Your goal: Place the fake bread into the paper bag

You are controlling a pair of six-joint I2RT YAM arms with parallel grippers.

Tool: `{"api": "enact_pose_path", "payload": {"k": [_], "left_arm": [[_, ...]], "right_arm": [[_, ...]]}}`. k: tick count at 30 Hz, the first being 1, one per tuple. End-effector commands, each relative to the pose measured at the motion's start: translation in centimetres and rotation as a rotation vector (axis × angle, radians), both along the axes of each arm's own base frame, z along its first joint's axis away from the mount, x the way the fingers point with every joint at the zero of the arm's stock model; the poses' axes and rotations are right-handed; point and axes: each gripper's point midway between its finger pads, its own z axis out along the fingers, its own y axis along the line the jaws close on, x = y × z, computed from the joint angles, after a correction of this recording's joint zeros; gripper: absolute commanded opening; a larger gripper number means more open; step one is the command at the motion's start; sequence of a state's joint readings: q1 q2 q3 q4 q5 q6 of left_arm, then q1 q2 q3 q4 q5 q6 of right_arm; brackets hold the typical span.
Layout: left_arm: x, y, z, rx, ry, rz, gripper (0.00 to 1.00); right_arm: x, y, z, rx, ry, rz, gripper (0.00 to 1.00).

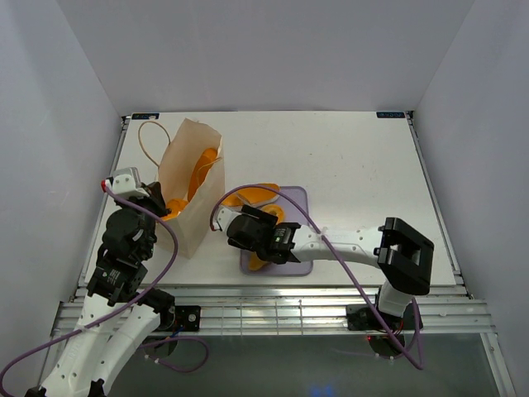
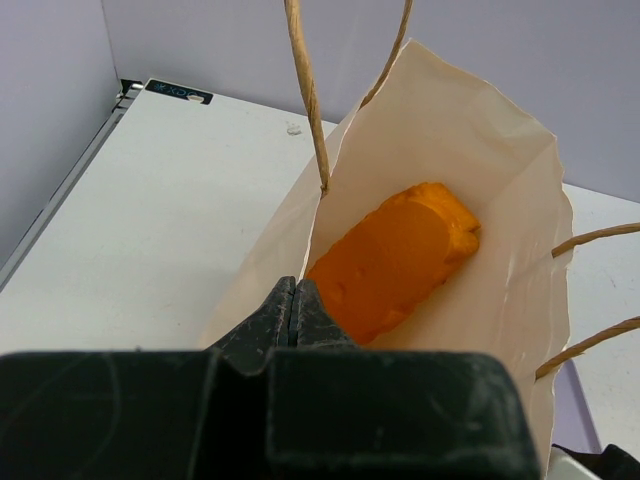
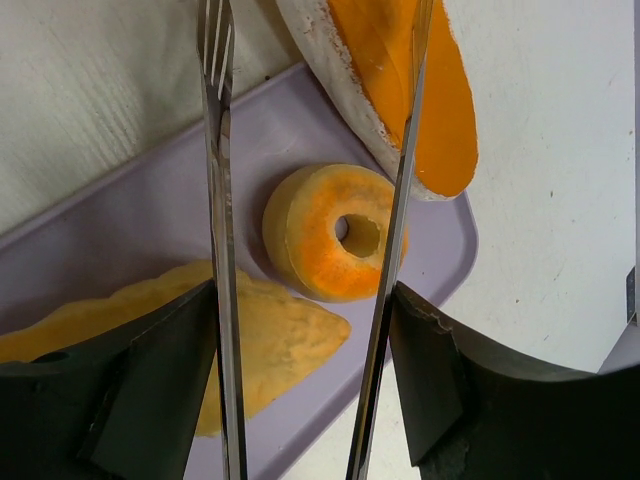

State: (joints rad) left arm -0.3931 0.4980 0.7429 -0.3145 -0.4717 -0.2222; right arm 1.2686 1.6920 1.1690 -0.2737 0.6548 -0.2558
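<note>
My right gripper should move left next, since the tongs' open tips reach past the ring-shaped bread to the long flat loaf (image 1: 259,193), until they are around its pale side (image 3: 343,82).
The paper bag (image 1: 192,178) stands open at the table's left. My left gripper (image 1: 155,205) is shut on its near rim; in the left wrist view the jaws (image 2: 293,302) pinch the paper edge. An orange bread loaf (image 2: 398,258) lies inside the bag (image 2: 470,140). My right gripper (image 1: 250,229) hovers over the lavender tray (image 1: 297,203), its jaws open, holding silver tongs (image 3: 216,200). The tongs' two arms stand apart, either side of a ring-shaped bread (image 3: 330,232). A turnover (image 3: 255,340) lies beside the ring. A long flat loaf (image 3: 425,100) lies across the tray's edge.
The tray (image 3: 130,240) sits just right of the bag, near the table's front edge. The bag's cord handles (image 2: 305,90) rise above its mouth. White walls enclose the table on three sides.
</note>
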Motion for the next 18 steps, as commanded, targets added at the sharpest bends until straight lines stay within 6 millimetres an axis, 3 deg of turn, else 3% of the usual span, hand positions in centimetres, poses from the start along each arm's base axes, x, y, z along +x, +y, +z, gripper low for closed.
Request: {"api": "enact_pose_path", "payload": {"k": [1, 18], "left_arm": [[-0.3, -0.1, -0.1, -0.004, -0.006, -0.006, 0.00], [-0.4, -0.2, 0.0, -0.004, -0.012, -0.011, 0.00]], "right_arm": [[0.8, 1.7, 2.1, 0.043, -0.057, -0.010, 0.71], [2.2, 3.7, 1.1, -0.013, -0.114, -0.025, 0.71]]}}
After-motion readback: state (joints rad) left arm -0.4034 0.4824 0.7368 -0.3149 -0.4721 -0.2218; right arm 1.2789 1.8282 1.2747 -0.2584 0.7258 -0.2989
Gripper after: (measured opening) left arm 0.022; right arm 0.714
